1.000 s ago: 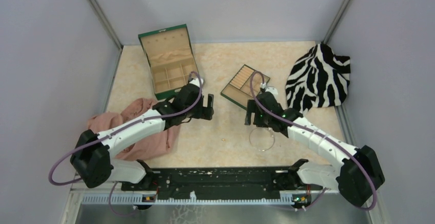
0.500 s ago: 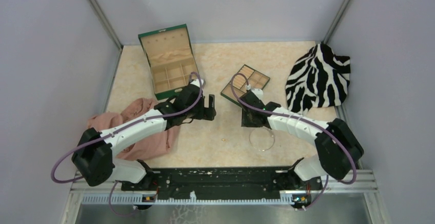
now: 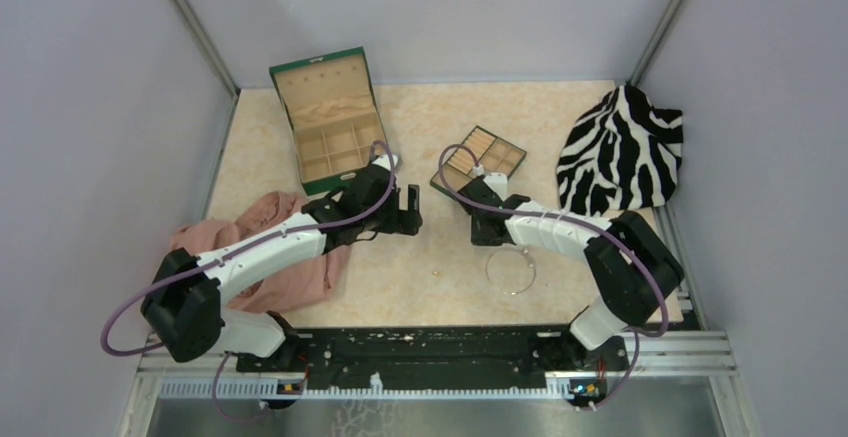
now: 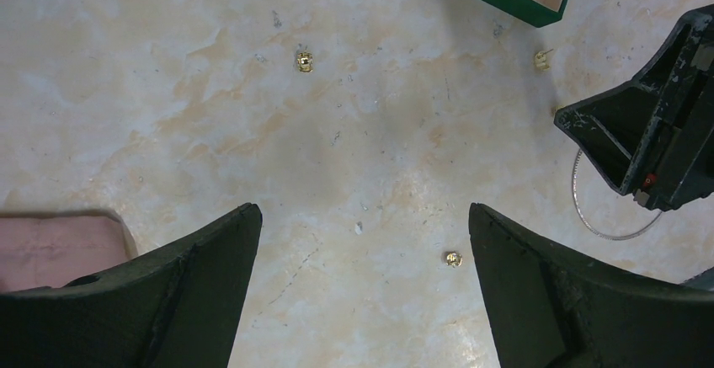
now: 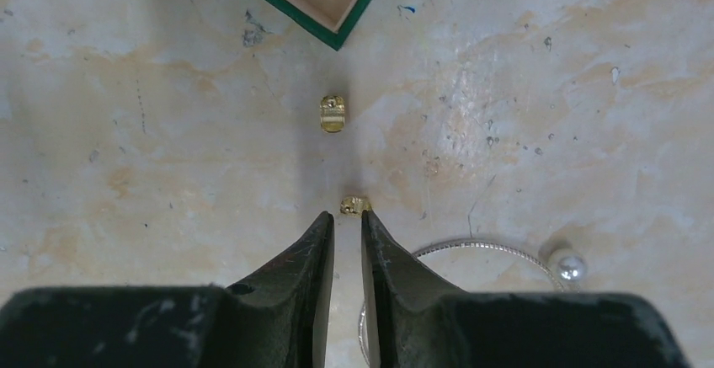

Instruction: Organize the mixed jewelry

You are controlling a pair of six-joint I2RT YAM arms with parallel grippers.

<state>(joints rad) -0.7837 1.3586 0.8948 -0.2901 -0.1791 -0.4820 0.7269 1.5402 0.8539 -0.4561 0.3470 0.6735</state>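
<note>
The gold piece [image 5: 354,205] near the hoop is past the narrowed fingers of my right gripper. Next, I open those fingers and move them around both its sides [image 5: 356,209] before I close them.
The mixed jewelry lies loose on the table. Small gold pieces [image 4: 303,61] [image 4: 454,258] sit ahead of my left gripper [image 4: 362,210], which is wide open and holds nothing. Another gold piece [image 5: 333,113] rests just off the tray's corner. My right gripper [image 5: 347,215] is narrowed to a slim gap with nothing in it. A tiny gold piece [image 5: 355,205] sits right at its fingertips; I cannot tell whether they touch it. The thin silvery hoop [image 5: 480,247], with a pearl bead [image 5: 570,264], lies beside and under the right finger. In the top view the hoop [image 3: 488,269] lies near the right gripper [image 3: 483,234].
The open green box [image 3: 328,122] stands at the back left. The tan compartment tray [image 3: 440,179] lies just beyond the right gripper. A zebra-striped cloth [image 3: 620,152] lies back right, and a pink cloth [image 3: 285,257] lies under the left arm.
The right gripper's jaws have closed from wide to a slim gap. Its arm has swung left and folded in. The left arm has barely moved.
</note>
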